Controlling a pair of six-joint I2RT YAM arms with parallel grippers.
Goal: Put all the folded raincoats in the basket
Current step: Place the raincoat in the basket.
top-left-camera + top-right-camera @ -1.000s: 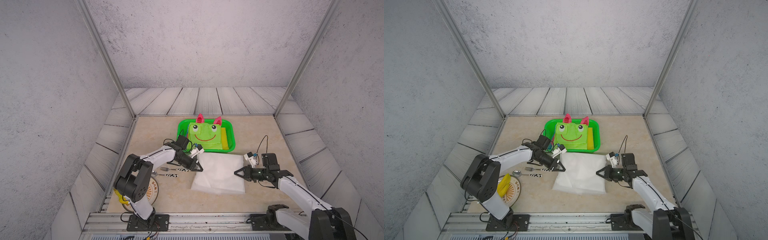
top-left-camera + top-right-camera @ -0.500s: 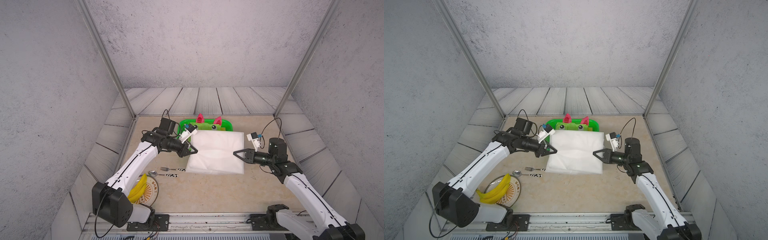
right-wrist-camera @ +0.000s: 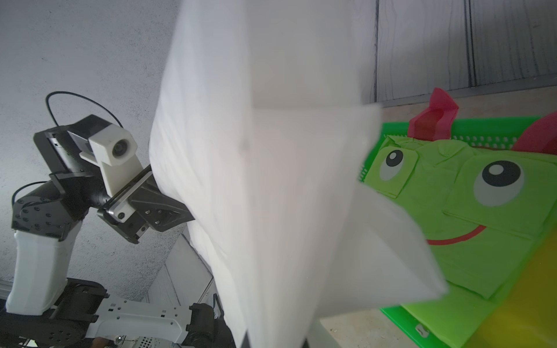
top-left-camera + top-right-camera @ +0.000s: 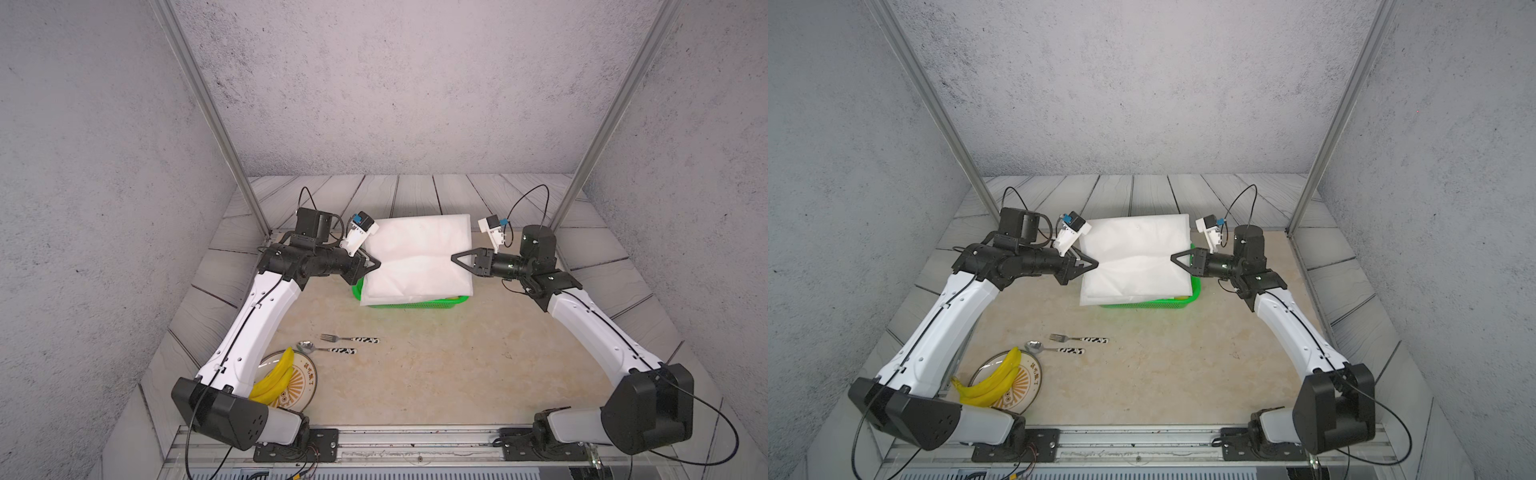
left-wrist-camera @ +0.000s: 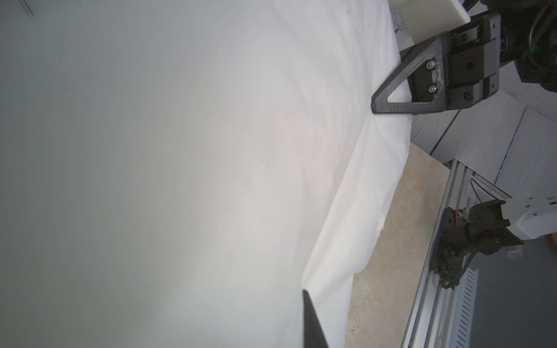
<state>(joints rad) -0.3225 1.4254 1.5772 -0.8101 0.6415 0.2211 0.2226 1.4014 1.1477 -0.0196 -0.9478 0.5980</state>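
My right gripper should keep lowering the white raincoat (image 4: 419, 257) until it rests inside the green basket (image 4: 424, 303) and then let go, because the raincoat hangs flat and level over the basket.
A white folded raincoat (image 4: 415, 257) (image 4: 1133, 257) hangs in the air over the basket, stretched between both arms. My left gripper (image 4: 376, 264) (image 4: 1094, 263) is shut on its left edge, my right gripper (image 4: 455, 257) (image 4: 1174, 257) shut on its right edge. Only the front wall of the bright green basket (image 4: 411, 305) (image 4: 1142, 305) shows under it. The right wrist view shows a lime-green frog-faced folded raincoat (image 3: 482, 211) lying inside the basket (image 3: 398, 316), below the white raincoat (image 3: 271, 180). White fabric (image 5: 211, 150) fills the left wrist view.
A fork (image 4: 349, 338) and a spoon (image 4: 328, 348) lie on the table in front of the basket. A plate (image 4: 305, 382) with bananas (image 4: 274, 380) sits at the front left by the left arm's base. Something yellow (image 3: 527, 301) lies beside the frog raincoat.
Both arms lifted the white raincoat off the table and carried it back and up. It now hangs over the basket and hides the frog face from above.
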